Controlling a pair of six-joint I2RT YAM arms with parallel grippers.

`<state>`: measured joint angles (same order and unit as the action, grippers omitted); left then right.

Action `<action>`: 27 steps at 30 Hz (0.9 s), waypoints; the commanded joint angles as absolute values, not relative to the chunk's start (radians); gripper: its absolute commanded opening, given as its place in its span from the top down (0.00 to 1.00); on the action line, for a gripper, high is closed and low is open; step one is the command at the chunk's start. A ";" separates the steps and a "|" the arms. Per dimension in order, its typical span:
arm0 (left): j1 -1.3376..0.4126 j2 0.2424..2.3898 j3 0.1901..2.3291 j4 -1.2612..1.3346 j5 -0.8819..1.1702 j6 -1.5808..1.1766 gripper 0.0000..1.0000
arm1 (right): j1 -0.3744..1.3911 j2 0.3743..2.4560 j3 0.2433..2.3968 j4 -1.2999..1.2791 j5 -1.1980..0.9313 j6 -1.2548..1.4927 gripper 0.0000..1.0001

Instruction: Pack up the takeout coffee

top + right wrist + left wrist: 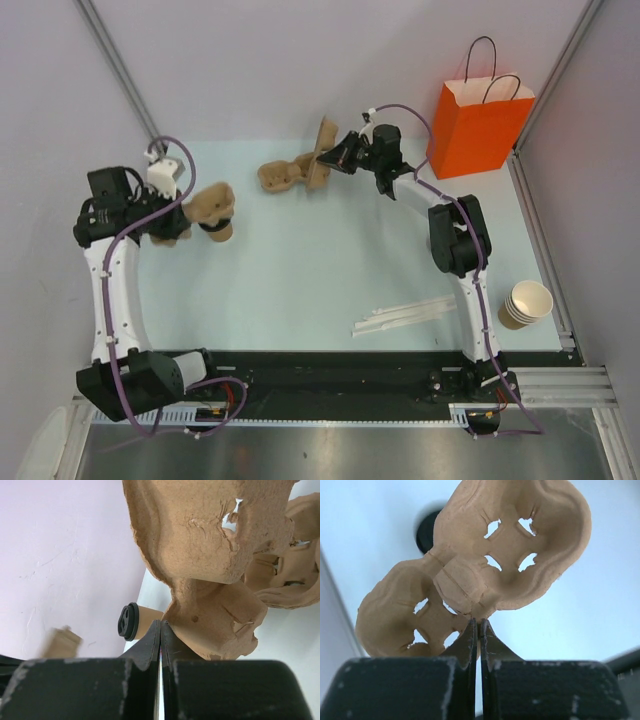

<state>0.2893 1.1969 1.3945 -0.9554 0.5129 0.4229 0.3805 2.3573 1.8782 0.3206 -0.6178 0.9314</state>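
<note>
My left gripper keeps bringing its carrier down into the clear space (212, 268) in front of the coffee until the carrier is flat, since the carrier's hollows (212, 202) face up.
The takeout coffee (221, 233), a tan cup, stands on the table at the left, its top partly covered by a brown pulp cup carrier (211, 202). My left gripper (189, 220) is shut on that carrier's edge and holds it above the cup. In the left wrist view the fingertips (480, 622) pinch the carrier (510, 545), with the coffee's black lid (426, 530) behind it. My right gripper (331, 157) is shut on a second carrier (325, 138) at the back centre. In the right wrist view this gripper (160, 624) pinches its carrier (200, 545), and the lidded coffee (132, 621) shows beyond.
Another pulp carrier (284, 175) lies on the table beside the right gripper. An orange paper bag (478, 127) stands upright at the back right. A stack of lidless paper cups (525, 303) lies at the right edge. White stir sticks (405, 317) lie near the front.
</note>
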 commanded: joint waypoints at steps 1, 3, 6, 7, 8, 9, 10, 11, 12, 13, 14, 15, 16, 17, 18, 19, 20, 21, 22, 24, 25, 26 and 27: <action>0.360 1.129 1.202 -1.095 0.523 0.636 1.00 | 0.388 2.260 1.870 0.371 -0.629 0.923 1.00; 0.362 1.100 1.129 -1.042 0.479 0.688 1.00 | 0.390 2.258 1.870 0.371 -0.629 0.923 1.00; 0.364 1.075 1.007 -0.937 0.446 0.699 1.00 | 0.394 2.257 1.870 0.373 -0.630 0.922 1.00; 0.365 1.080 0.964 -0.914 0.445 0.701 1.00 | 0.393 2.258 1.870 0.371 -0.630 0.920 1.00; 0.364 1.084 0.945 -0.863 0.446 0.701 1.00 | 0.394 2.257 1.868 0.371 -0.632 0.920 1.00; 0.365 1.089 0.928 -0.836 0.446 0.704 1.00 | 0.394 2.255 1.868 0.371 -0.632 0.920 1.00; 0.364 1.100 0.898 -0.806 0.439 0.697 1.00 | 0.394 2.256 1.868 0.371 -0.632 0.919 1.00; 0.364 1.107 0.885 -0.752 0.434 0.690 1.00 | 0.393 2.256 1.868 0.371 -0.632 0.917 1.00; 0.362 1.117 0.876 -0.733 0.431 0.687 1.00 | 0.391 2.255 1.868 0.371 -0.632 0.917 1.00; 0.362 1.129 0.856 -0.714 0.423 0.686 1.00 | 0.390 2.255 1.868 0.371 -0.632 0.917 1.00; 0.362 1.146 0.848 -0.684 0.420 0.687 1.00 | 0.390 2.258 1.868 0.371 -0.632 0.919 1.00; 0.364 1.155 0.839 -0.674 0.417 0.692 1.00 | 0.390 2.257 1.868 0.371 -0.632 0.919 1.00; 0.364 1.158 0.821 -0.658 0.410 0.695 1.00 | 0.390 2.256 1.868 0.371 -0.632 0.919 1.00; 0.364 1.163 0.809 -0.631 0.405 0.698 1.00 | 0.390 2.256 1.868 0.371 -0.632 0.917 1.00; 0.362 1.164 0.796 -0.617 0.399 0.704 1.00 | 0.388 2.258 1.868 0.371 -0.632 0.917 1.00; 0.362 1.164 0.773 -0.603 0.396 0.703 1.00 | 0.390 2.260 1.867 0.371 -0.632 0.919 1.00; 0.364 1.167 0.766 -0.586 0.394 0.706 1.00 | 0.390 2.258 1.867 0.371 -0.634 0.917 1.00; 0.362 1.172 0.756 -0.580 0.391 0.709 1.00 | 0.390 2.260 1.868 0.371 -0.634 0.914 1.00; 0.362 1.180 0.741 -0.574 0.385 0.709 1.00 | 0.391 2.258 1.868 0.371 -0.634 0.917 1.00; 0.362 1.202 0.736 -0.574 0.370 0.709 0.90 | 0.391 2.260 1.867 0.373 -0.635 0.917 1.00; 0.362 1.210 0.744 -0.586 0.367 0.707 0.84 | 0.390 2.257 1.867 0.373 -0.635 0.916 1.00; 0.362 1.216 0.750 -0.609 0.367 0.704 0.72 | 0.391 2.256 1.865 0.373 -0.635 0.914 1.00; 0.362 1.221 0.755 -0.623 0.365 0.706 0.67 | 0.391 2.258 1.864 0.373 -0.635 0.916 1.00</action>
